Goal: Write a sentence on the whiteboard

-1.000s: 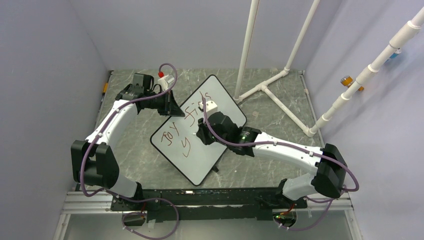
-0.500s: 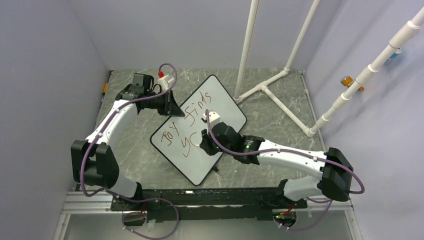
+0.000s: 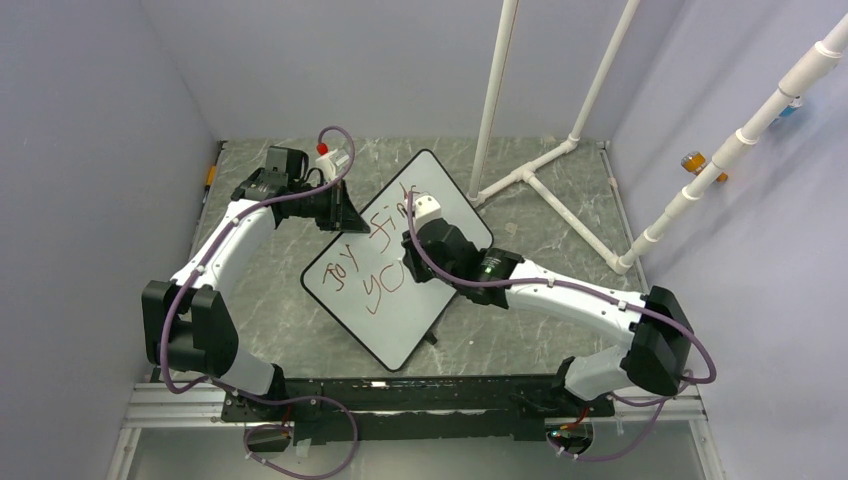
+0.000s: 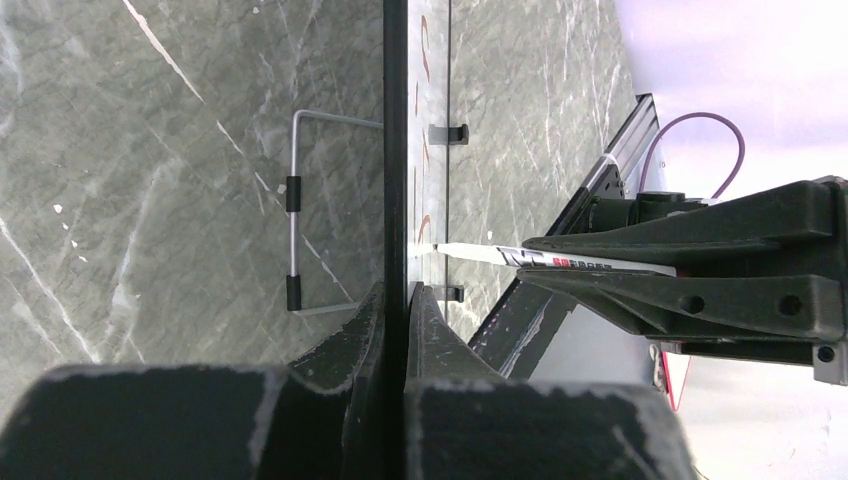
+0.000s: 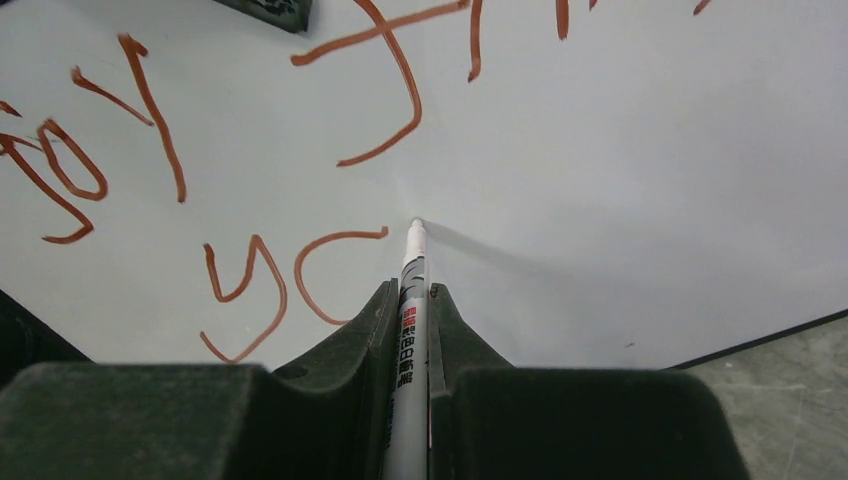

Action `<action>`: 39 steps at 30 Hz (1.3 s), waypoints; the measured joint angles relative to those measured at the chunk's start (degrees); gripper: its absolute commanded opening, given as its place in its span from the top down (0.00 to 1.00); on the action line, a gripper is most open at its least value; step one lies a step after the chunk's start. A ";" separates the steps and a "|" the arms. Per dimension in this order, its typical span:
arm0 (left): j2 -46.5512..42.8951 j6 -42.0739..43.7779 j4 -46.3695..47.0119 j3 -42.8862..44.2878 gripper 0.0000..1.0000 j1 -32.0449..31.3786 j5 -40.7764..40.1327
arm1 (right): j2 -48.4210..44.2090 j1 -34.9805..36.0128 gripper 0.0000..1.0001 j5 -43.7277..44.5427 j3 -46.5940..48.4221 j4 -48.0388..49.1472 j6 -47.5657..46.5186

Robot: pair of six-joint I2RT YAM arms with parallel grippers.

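A gap (image 5: 400, 228) lies between the marker's tip and the "c"'s top end, so I should curve my right gripper's marker back to that end (image 5: 383, 232) to close the "o".
The whiteboard (image 3: 400, 325) stands tilted on the marble table, its edge running up the left wrist view (image 4: 396, 150). My left gripper (image 3: 345, 215) is shut on the board's upper-left edge (image 4: 397, 300). The sentence (image 3: 352, 272) is in reddish-brown letters: "Joy finds" with "yc" below (image 5: 260, 280). Over the board's middle, my right gripper (image 3: 412, 262) is shut on a white marker (image 5: 412, 275). The marker's tip touches the board just right of the "c". The marker (image 4: 480, 252) also meets the board face in the left wrist view.
A white PVC pipe frame (image 3: 530, 180) stands at the back right of the table. A small red-capped item (image 3: 322, 148) sits behind the left arm. The board's wire stand (image 4: 292, 240) rests on the table behind it. Lilac walls close in both sides.
A curved "c" stroke has been added after the "y". My right gripper dipped toward the near side, then came back up to the stroke's upper end. The left arm has not moved.
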 measured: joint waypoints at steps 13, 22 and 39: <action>0.00 -0.02 0.00 0.00 1.00 0.00 0.07 | -1.66 -0.07 1.00 -8.57 -0.61 1.27 -0.35; 0.00 -0.04 0.02 0.00 1.00 0.00 0.09 | -5.53 -5.29 1.00 -8.46 -1.77 1.22 0.31; 0.00 -0.02 -0.07 0.00 1.00 0.00 -0.22 | -0.83 -8.39 1.00 -11.23 -1.97 3.87 0.31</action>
